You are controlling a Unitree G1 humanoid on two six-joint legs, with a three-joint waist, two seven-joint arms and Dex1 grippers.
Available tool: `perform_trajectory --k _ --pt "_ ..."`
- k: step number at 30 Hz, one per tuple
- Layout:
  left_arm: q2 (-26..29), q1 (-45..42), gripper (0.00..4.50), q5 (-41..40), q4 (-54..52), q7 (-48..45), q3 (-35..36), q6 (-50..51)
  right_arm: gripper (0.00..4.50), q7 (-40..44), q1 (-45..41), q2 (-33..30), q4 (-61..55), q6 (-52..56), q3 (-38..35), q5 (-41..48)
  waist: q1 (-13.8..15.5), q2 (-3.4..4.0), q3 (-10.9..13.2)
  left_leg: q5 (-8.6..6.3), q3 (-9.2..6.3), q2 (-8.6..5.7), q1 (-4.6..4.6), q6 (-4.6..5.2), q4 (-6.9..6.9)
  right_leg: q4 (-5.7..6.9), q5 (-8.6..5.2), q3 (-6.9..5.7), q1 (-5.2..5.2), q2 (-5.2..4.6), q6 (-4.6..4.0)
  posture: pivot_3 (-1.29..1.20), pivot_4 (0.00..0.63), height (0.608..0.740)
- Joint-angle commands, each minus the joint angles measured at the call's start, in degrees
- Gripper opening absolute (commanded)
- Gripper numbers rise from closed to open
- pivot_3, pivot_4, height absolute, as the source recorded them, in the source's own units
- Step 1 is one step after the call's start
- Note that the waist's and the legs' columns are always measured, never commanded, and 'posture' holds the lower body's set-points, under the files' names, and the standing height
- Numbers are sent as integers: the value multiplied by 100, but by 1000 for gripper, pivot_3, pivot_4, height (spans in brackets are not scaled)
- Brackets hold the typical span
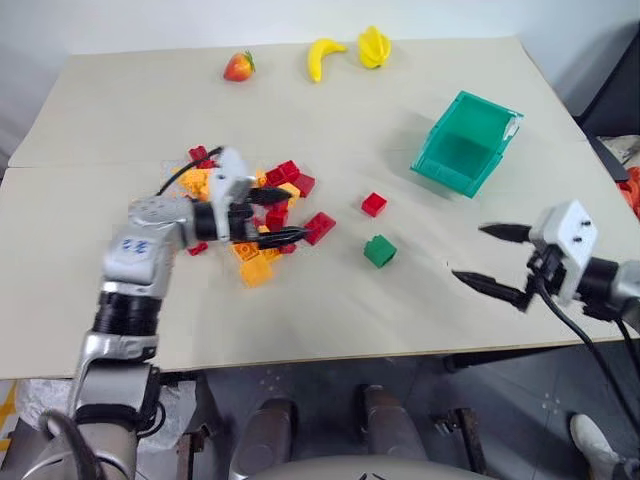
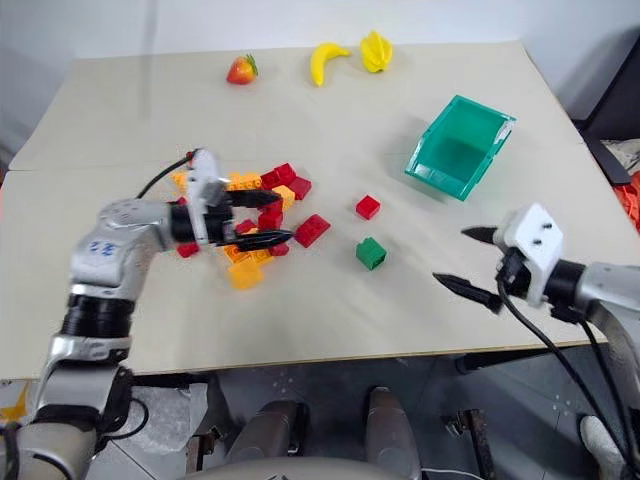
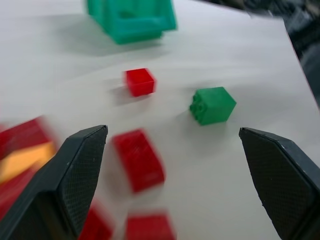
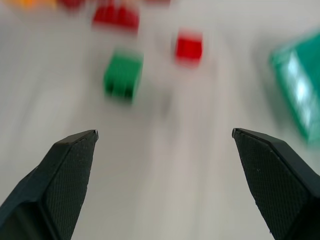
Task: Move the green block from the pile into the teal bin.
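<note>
The teal bin (image 1: 467, 146) is on my right gripper's side and far from my left gripper, so next my right gripper picks up the green block (image 1: 379, 251) and brings it over.
The green block (image 1: 379, 250) lies alone on the table, to the right of the pile (image 1: 255, 215) of red and yellow-orange bricks; it also shows in the left wrist view as the green block (image 3: 212, 105). My left gripper (image 1: 283, 215) hovers over the pile's right side, open and empty, pointing toward the green block. My right gripper (image 1: 484, 256) is open and empty near the table's front right edge, right of the green block (image 4: 123, 74). The teal bin (image 1: 466, 142) stands upright at the back right, nothing visible inside.
A single red brick (image 1: 374, 204) lies between the pile and the bin. A toy strawberry (image 1: 239, 66), banana (image 1: 322, 55) and a yellow fruit (image 1: 374, 46) sit along the far edge. The table's front edge (image 1: 330, 352) runs just below my right gripper.
</note>
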Motion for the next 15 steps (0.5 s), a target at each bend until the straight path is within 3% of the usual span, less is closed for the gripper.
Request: perform_trajectory --k 1,4,8,15 --pt "91 304 4478 -490 -212 -130 533 -182 4500 186 350 -219 -439 264 -567 186 28 1 0 -1 3 0 5 1 0 -2 0 3 2 -1 0 0 150 740" --pt "279 692 4478 -507 -51 -142 934 -684 4500 -3 338 -201 -727 677 -592 402 41 0 0 -1 5 2 16 2 1 -7 0 3 15 1 0 0 150 740" --pt "268 1046 4478 -717 -88 -273 1307 -1340 4500 -953 -694 349 -1207 1706 501 855 -2 -1 0 -2 8 11 32 -2 1 -11 3 8 25 1 -5 0 150 740" --pt "186 1508 4478 -917 -285 -688 1305 -2069 4500 -2170 -2186 1456 -320 1887 2554 -397 23 0 1 -3 3 6 23 -3 -1 -22 6 2 19 -8 -8 0 150 740"
